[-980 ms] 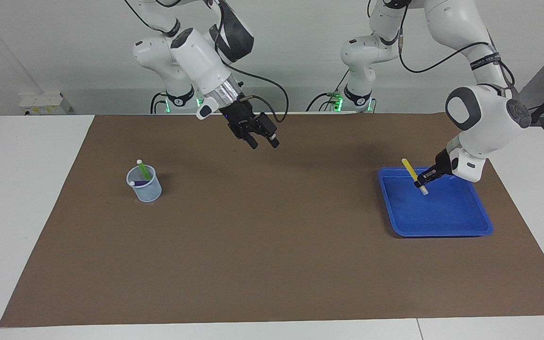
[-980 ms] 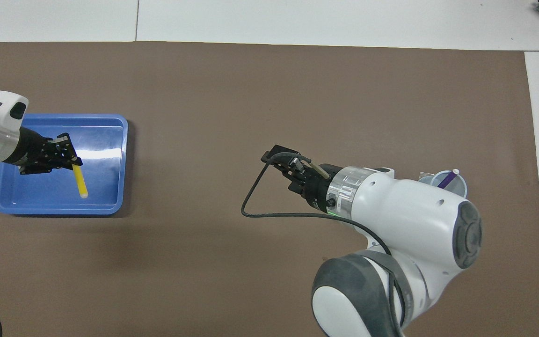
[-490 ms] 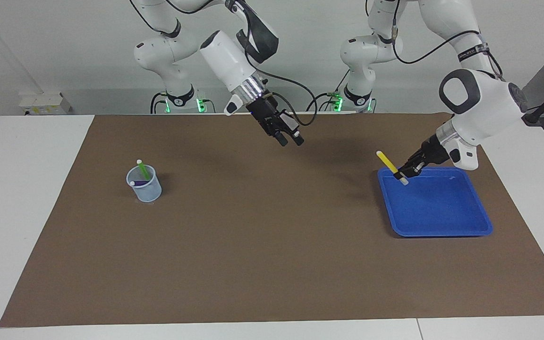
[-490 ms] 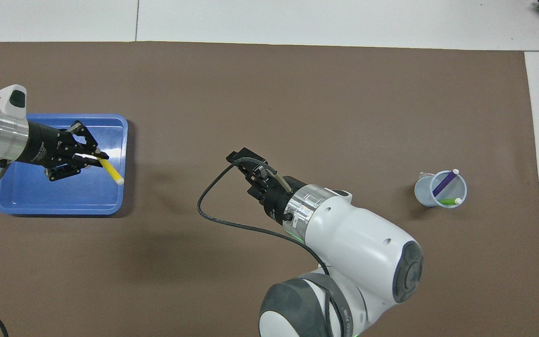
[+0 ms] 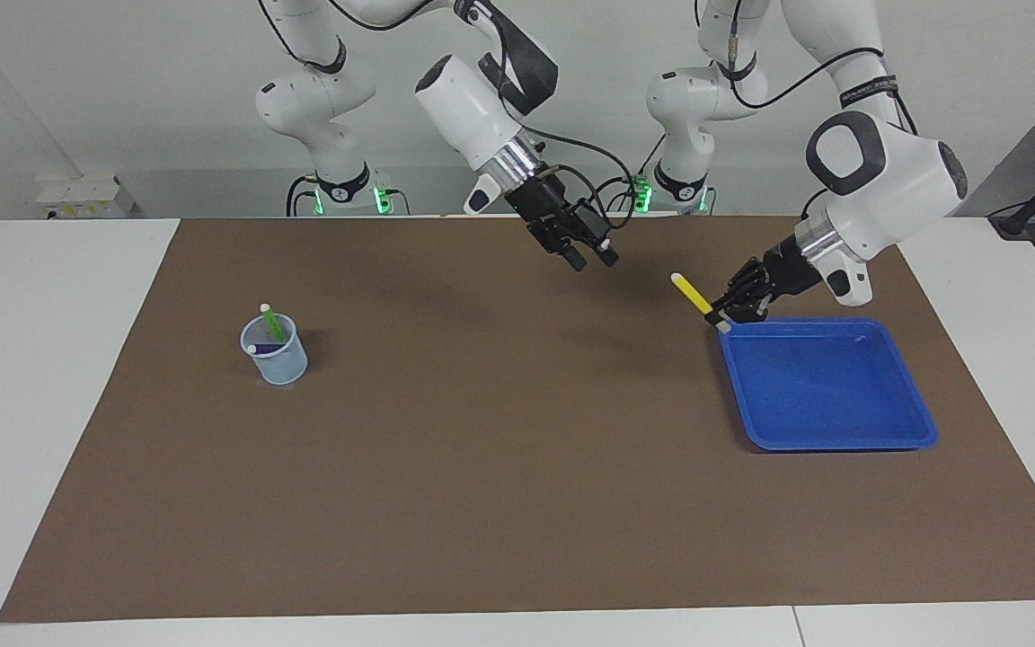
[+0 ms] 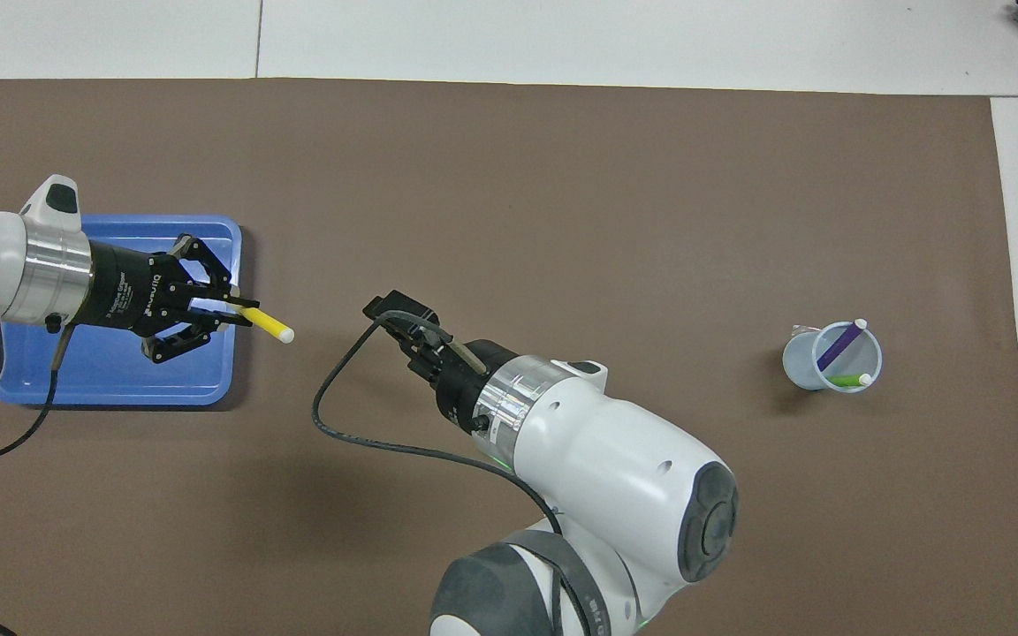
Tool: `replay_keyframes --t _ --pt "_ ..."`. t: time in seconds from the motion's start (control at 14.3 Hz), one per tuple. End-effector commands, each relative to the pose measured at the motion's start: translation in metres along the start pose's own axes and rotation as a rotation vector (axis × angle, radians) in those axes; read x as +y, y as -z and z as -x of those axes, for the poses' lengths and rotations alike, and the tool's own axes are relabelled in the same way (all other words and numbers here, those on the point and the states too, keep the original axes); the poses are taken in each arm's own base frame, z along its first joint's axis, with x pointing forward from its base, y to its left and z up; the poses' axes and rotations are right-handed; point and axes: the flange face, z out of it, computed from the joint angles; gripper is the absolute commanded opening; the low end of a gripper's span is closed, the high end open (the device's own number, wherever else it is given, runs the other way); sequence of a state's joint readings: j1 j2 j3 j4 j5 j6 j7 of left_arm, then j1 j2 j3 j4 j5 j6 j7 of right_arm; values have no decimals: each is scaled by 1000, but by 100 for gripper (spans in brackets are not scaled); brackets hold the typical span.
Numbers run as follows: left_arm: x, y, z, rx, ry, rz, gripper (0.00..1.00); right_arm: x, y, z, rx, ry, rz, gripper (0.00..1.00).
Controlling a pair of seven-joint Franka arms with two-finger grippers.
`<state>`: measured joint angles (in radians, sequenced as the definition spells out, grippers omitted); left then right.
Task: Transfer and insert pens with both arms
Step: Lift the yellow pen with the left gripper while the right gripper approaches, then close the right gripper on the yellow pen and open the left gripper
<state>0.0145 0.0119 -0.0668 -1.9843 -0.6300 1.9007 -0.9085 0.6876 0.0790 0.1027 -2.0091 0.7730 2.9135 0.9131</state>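
Observation:
The yellow pen (image 6: pixel 268 324) will rest at a tilt against the light blue cup's rim when I put it in, because the purple and green pens (image 6: pixel 842 345) are leaning in that cup.
My left gripper (image 5: pixel 726 314) (image 6: pixel 233 311) is shut on the yellow pen (image 5: pixel 694 295) (image 6: pixel 265 324). It holds the pen in the air over the blue tray's edge, and the pen's free pale end points toward the middle of the table. My right gripper (image 5: pixel 593 261) (image 6: pixel 394 309) is open and empty, raised over the brown mat a short way from the pen's free end. The green pen (image 5: pixel 272 323) (image 6: pixel 845 381) and the purple pen (image 5: pixel 264 347) (image 6: pixel 840 343) stand in a light blue cup (image 5: pixel 277 359) (image 6: pixel 802 364) toward the right arm's end.
The blue tray (image 5: pixel 841 442) (image 6: pixel 111 393) lies on the mat (image 5: pixel 499 467) toward the left arm's end, with nothing in it. White table surface borders the mat at both ends.
My left gripper lifted the yellow pen out of the tray and carried it toward the table's middle. My right gripper moved from over the mat's middle toward the pen.

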Motion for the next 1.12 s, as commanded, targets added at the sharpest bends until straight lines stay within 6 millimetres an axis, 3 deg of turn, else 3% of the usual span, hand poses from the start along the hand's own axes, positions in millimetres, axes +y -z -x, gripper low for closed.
replay_keyframes --t 0.0,0.21,0.42,0.56,0.77,1.05 --pt "-20 3 24 -24 65 41 0 -13 -12 7 -12 3 -25 89" --pt "-32 5 42 -31 138 75 0 -19 -23 28 -40 28 -30 90" --pt "-31 -1 67 -24 216 86 0 -28 -38 40 -57 41 -41 90" --pt "-33 -6 79 -11 276 108 0 -22 -45 54 -66 69 -28 91" --pt "-36 -6 87 -9 337 119 0 -16 -48 59 -72 81 -14 88" --pt "-40 -5 88 -9 338 119 0 -16 -48 47 -59 122 -12 84"
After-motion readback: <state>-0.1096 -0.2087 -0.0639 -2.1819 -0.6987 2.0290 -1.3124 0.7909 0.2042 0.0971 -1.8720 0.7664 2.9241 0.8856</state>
